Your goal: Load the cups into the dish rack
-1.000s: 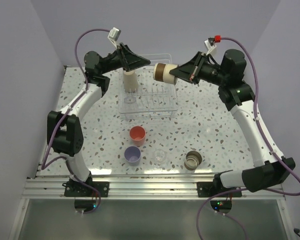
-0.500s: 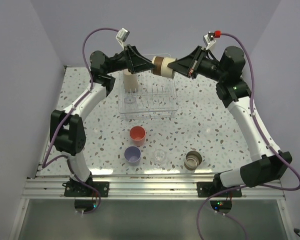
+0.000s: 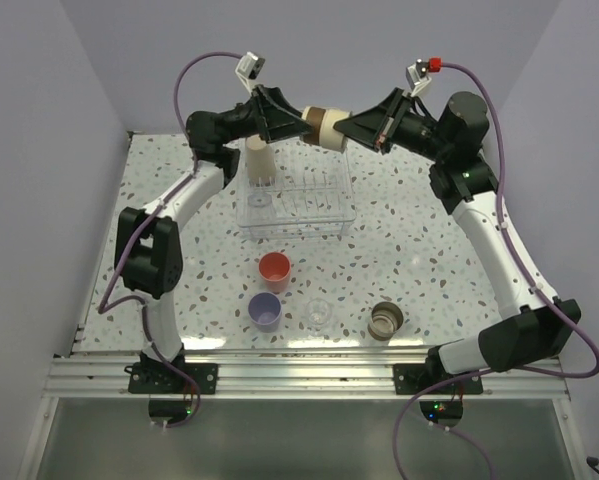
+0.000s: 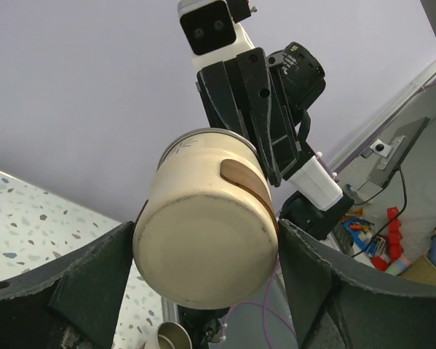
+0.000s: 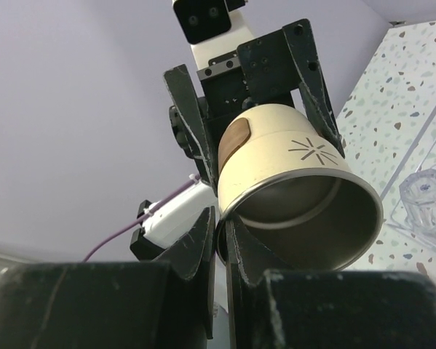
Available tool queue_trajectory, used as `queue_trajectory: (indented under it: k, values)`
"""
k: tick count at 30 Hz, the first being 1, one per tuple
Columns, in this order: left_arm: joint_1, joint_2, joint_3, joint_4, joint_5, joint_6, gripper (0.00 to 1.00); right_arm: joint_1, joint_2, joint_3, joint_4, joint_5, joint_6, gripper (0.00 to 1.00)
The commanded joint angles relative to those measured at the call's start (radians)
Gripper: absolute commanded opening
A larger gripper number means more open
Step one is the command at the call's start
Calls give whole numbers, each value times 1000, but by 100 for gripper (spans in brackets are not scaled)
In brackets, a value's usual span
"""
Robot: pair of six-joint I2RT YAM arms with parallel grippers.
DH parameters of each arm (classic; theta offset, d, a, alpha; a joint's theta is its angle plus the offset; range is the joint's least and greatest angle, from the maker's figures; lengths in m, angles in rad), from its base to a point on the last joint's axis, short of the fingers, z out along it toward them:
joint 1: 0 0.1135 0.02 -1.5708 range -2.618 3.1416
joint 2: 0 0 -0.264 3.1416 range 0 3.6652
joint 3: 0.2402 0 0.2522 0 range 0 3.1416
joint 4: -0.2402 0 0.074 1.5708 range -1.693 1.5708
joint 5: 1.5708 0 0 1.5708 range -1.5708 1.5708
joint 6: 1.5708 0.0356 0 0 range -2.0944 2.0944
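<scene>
The robot's right gripper is holding the short tan cup's rim (image 5: 239, 196), so next the left gripper grabs the cup by its base (image 4: 205, 251) and places it in the rack with its opening down.
A short tan brown-patched cup (image 3: 324, 128) hangs on its side in the air above the back of the dish rack (image 3: 297, 228), between both grippers. My right gripper (image 3: 345, 130) is shut on its rim, one finger inside the mouth and one outside (image 5: 220, 225). My left gripper (image 3: 305, 124) has the cup's base (image 4: 203, 240) between its fingers (image 4: 94, 283), which lie against both sides. A larger beige cup (image 3: 260, 160) stands upside down in the rack beside a clear glass (image 3: 262, 200). On the table sit the coral-red cup (image 3: 274, 268), lavender cup (image 3: 265, 310), another clear glass (image 3: 320, 313) and a tan cup (image 3: 386, 320).
The speckled table (image 3: 429, 240) is bounded by lavender walls behind and at both sides. Purple cables loop above both arms. The four loose cups stand in a group near the front edge, between the arm bases.
The right arm carried the tan cup up and to the left. The left gripper moved right to meet it and narrowed around the cup's base.
</scene>
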Motion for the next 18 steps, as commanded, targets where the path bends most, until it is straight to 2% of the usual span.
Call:
queue_trajectory:
  k: [1, 3, 6, 7, 9, 10, 11, 12, 13, 14, 15, 16, 17, 18]
  values:
    - [-31, 10, 78, 70, 6, -30, 79, 1, 3, 6, 71, -16, 8, 0]
    - [-41, 16, 93, 30, 6, -1, 75, 1, 10, 12, 73, -23, 7, 0]
    - [-43, 20, 107, -1, -2, 27, 56, 1, 10, 12, 62, -34, -4, 0]
    - [-41, 20, 113, -14, -5, 41, 44, 2, 9, 14, 56, -33, -12, 0]
    - [-40, 20, 137, -117, -2, 131, 34, 2, 4, 26, 2, -25, -60, 0]
    - [-38, 19, 148, -166, -2, 172, 25, 1, -2, 32, -31, -16, -87, 0]
    - [-35, 19, 179, -297, -7, 220, 22, -1, -6, 43, -133, 16, -122, 0]
    - [-28, 22, 199, -380, -11, 333, 19, -1, -10, 78, -204, 44, -215, 0]
    - [-20, 33, 222, -548, -19, 395, 14, -4, -11, 99, -279, 74, -267, 16]
    - [-14, 42, 270, -627, -27, 448, 12, -4, -13, 119, -440, 163, -319, 54]
    - [3, 53, 298, -703, -52, 551, 7, -7, -13, 161, -522, 211, -416, 69]
    - [11, 65, 324, -773, -66, 603, 5, -10, -13, 178, -595, 260, -456, 78]
    - [20, 95, 393, -936, -109, 660, 4, -11, -16, 192, -727, 323, -493, 89]
    - [31, 112, 435, -1028, -137, 787, 2, -16, -19, 198, -775, 410, -545, 91]
